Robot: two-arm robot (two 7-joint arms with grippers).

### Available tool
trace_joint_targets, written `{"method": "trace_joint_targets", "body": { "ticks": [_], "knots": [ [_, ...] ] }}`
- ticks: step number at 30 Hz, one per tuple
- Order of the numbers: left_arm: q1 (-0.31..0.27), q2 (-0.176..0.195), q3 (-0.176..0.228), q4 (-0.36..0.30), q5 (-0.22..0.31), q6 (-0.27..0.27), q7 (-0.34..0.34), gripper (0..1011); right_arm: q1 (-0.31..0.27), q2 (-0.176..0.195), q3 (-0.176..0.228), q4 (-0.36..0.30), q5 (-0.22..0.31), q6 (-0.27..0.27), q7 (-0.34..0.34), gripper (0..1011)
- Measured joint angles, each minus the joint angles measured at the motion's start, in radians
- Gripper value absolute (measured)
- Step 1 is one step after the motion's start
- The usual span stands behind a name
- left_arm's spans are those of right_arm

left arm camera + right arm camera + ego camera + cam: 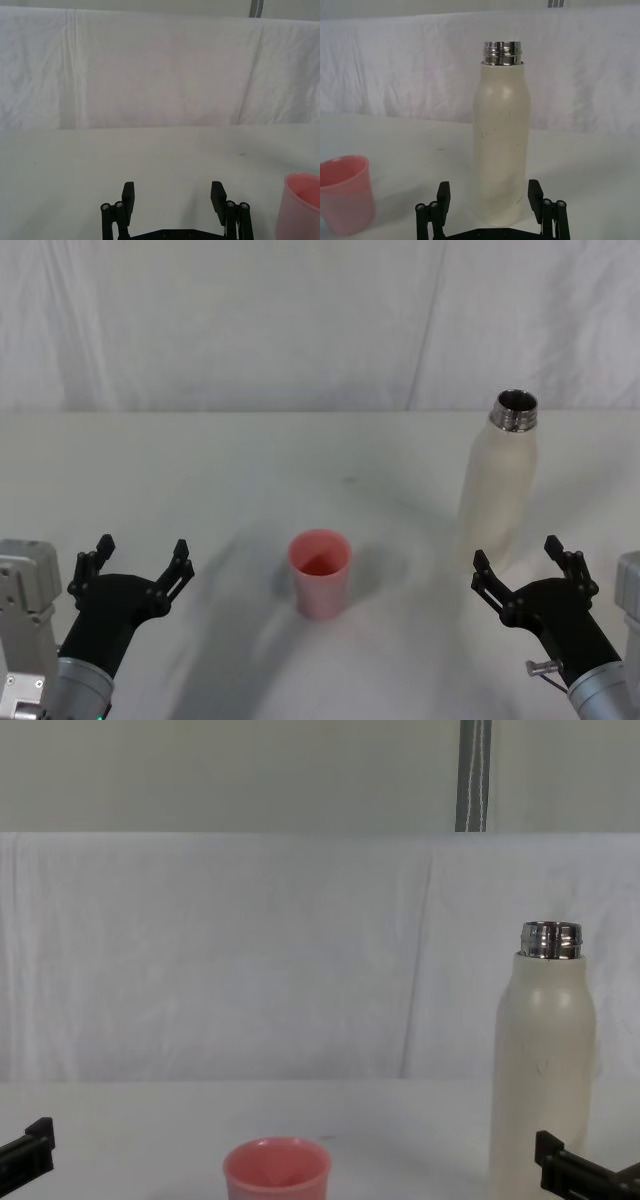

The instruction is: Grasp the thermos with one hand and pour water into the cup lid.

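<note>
The thermos [543, 1065] will pour a thin stream of water when I tip it just past level, because the metal neck [551, 940] is narrow and uncapped.
The thermos [498, 483] stands upright and uncapped on the right of the white table, also seen in the right wrist view [501, 140] and chest view [541, 1070]. The pink cup stands upright near the table's middle [277, 1172], and its edge appears beside the left gripper [301, 206] and in the right wrist view [345, 192]. My right gripper [517, 562] is open just in front of the thermos base, fingers apart on either side of it [490, 197]. My left gripper [143, 555] is open at the near left [172, 196], holding nothing.
A white cloth hangs behind the table [200, 480]. A grey vertical post [473, 775] rises behind the cloth. Bare tabletop lies between the cup and each gripper.
</note>
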Motion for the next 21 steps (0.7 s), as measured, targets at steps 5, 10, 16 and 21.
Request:
{"method": "trace_joint_targets", "body": {
  "ticks": [5,10,16,21],
  "knots": [
    [0.0,0.0,0.0,0.0,0.0,0.0,0.0,1001,0.016,-0.012,0.019,0.017,0.034,0.008,0.042,1001],
    [0.0,0.0,0.0,0.0,0.0,0.0,0.0,1001,0.042,-0.018,0.032,0.036,0.052,0.021,0.076,1001],
    [0.0,0.0,0.0,0.0,0.0,0.0,0.0,1001,0.082,-0.018,0.049,0.059,0.067,0.037,0.099,1001],
    [0.0,0.0,0.0,0.0,0.0,0.0,0.0,1001,0.112,-0.016,0.058,0.074,0.074,0.049,0.109,1001]
  ]
}}
